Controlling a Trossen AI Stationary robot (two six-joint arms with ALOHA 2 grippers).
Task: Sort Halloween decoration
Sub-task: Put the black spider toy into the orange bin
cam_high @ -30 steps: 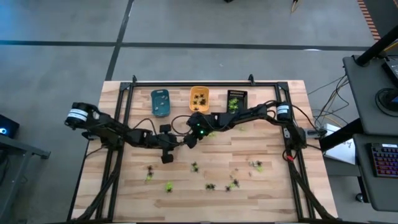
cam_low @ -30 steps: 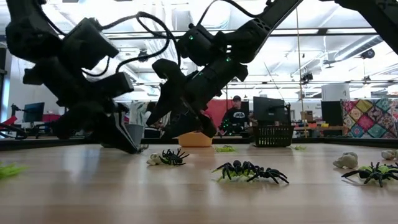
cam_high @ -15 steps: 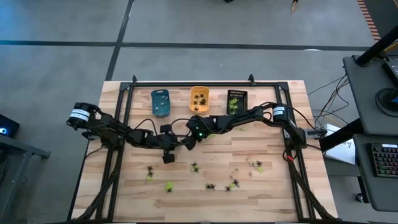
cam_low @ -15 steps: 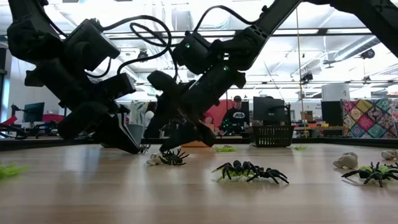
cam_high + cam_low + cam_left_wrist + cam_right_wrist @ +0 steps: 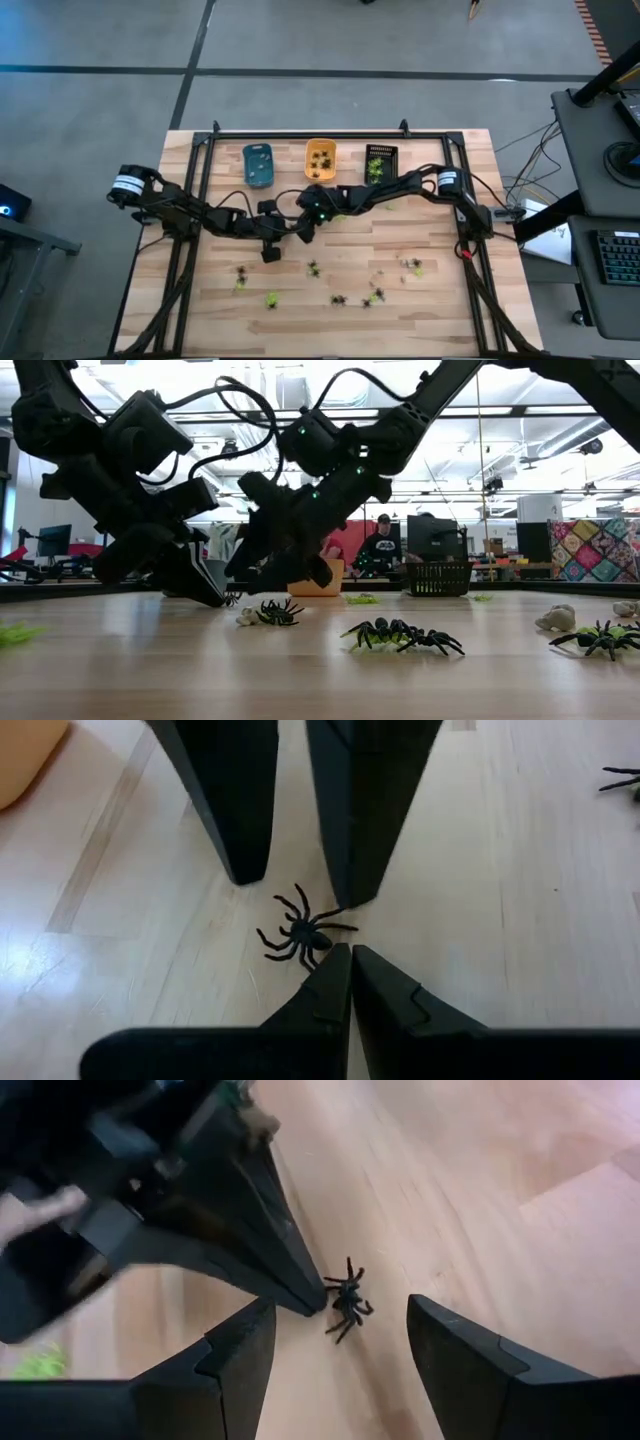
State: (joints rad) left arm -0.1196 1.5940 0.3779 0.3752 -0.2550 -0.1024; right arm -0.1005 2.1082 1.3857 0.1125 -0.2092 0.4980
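Note:
Next, my right gripper reaches closer to my left gripper's end before closing on the spider (image 5: 348, 1301), as the black spider (image 5: 306, 932) lies just past my right gripper's open fingers.
One black spider figure (image 5: 303, 934) of the Halloween decoration lies flat on the wooden table near its middle. My left gripper (image 5: 350, 955) is shut, and its tip stands right beside that spider (image 5: 347, 1300). My right gripper (image 5: 340, 1350) is open and slants down from the table's right. Its two fingers (image 5: 240, 820) hang just above the table, one on either side of the spider. In the high view both grippers meet at the table's middle, left (image 5: 287, 230) and right (image 5: 303, 226). More spiders, black (image 5: 313, 266) and yellow-green (image 5: 271, 298), lie toward the near edge. My left gripper has the tip of its shut fingers (image 5: 312, 1302) against the spider's legs (image 5: 322, 952) on one side. It slants down from the table's left. The spider lies flat on the table.
A blue tray (image 5: 258, 164), an orange tray (image 5: 320, 157) and a black basket (image 5: 380, 160) stand in a row at the far edge, with figures in them. Pale figures (image 5: 556, 618) lie at the near right. A person (image 5: 380, 545) sits beyond the table.
My right gripper has rolled about its own line and sunk a little over the black spider, still open. My left gripper and the spider have stayed where they were.

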